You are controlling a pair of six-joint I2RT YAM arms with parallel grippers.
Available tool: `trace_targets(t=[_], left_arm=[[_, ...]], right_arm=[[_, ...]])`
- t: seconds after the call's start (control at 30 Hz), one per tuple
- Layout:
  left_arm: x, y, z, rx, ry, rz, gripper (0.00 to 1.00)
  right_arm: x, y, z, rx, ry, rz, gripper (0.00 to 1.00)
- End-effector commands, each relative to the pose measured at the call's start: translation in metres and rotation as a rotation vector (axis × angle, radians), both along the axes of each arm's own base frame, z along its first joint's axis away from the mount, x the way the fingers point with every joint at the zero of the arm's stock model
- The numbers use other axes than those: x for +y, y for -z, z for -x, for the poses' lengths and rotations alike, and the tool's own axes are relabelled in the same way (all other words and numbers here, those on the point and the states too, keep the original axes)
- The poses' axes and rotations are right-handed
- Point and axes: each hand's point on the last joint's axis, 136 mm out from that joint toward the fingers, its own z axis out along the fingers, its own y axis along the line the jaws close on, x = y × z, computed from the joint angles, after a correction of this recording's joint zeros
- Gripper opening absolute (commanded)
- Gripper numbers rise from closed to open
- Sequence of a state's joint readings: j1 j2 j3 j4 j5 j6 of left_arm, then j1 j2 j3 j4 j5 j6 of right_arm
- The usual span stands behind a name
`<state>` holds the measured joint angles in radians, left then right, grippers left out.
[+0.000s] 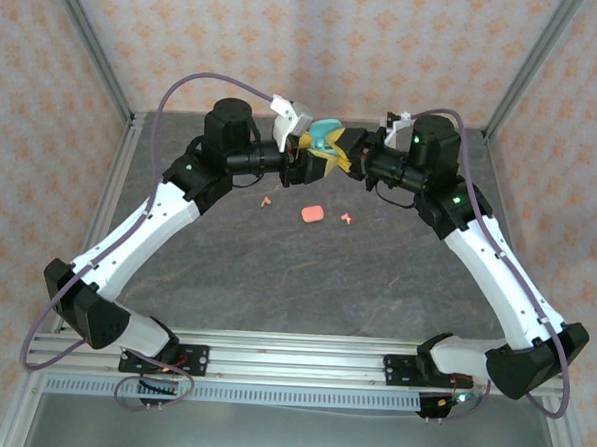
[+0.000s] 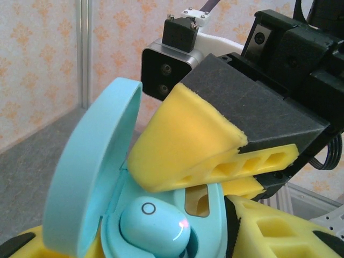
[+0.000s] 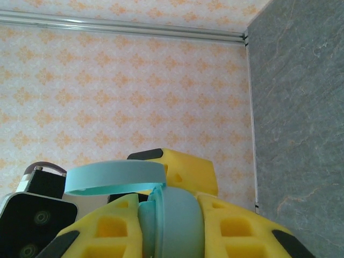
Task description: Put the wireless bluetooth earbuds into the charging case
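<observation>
My right gripper needs to open, move back, reach around the lid's outer side [image 2: 86, 169] and press the lid shut, because its finger is inside the case's open lid [image 2: 122, 153].
A teal charging case [image 1: 328, 137] is held in the air at the back middle, where both arms meet, with its lid [image 2: 86, 172] swung open. One teal earbud [image 2: 153, 223] sits in a well of the case, and the well beside it [image 2: 198, 201] is empty. My right gripper [image 3: 172, 215] is shut on the case body [image 3: 177, 231], one yellow finger on each side. My left gripper [image 2: 134, 234] stands open around the case from the other side. On the table lie a salmon-pink case [image 1: 313, 213] and two pink earbuds [image 1: 266, 199] [image 1: 347, 218].
Patterned walls with metal posts close off the back and both sides of the grey table [image 1: 306, 274]. The arms' bases are bolted to the aluminium rail [image 1: 301, 359] at the near edge. The two wrists are almost touching at the back.
</observation>
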<state>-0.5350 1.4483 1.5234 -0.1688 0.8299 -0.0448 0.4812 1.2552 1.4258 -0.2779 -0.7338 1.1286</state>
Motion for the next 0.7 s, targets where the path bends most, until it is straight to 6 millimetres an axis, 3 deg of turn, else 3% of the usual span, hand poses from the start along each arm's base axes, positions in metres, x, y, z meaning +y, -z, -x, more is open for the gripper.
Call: trace_targets(t=[0.0,0.4,0.67], left_arm=[[-0.002,-0.022,0.001,-0.093,0.009,0.039,0.5],[0.0,-0.024,0.0,-0.095,0.015,0.05,0.3],[0.0,-0.021,0.001,-0.082,0.018,0.046,0.26]], right_arm=[[0.005,-0.005,0.01,-0.013,-0.05,-0.025,0.1],[0.01,0.008,0.01,0.012,-0.081,-0.015,0.11],[0.011,0.005,0.011,0.003,-0.091,-0.021,0.23]])
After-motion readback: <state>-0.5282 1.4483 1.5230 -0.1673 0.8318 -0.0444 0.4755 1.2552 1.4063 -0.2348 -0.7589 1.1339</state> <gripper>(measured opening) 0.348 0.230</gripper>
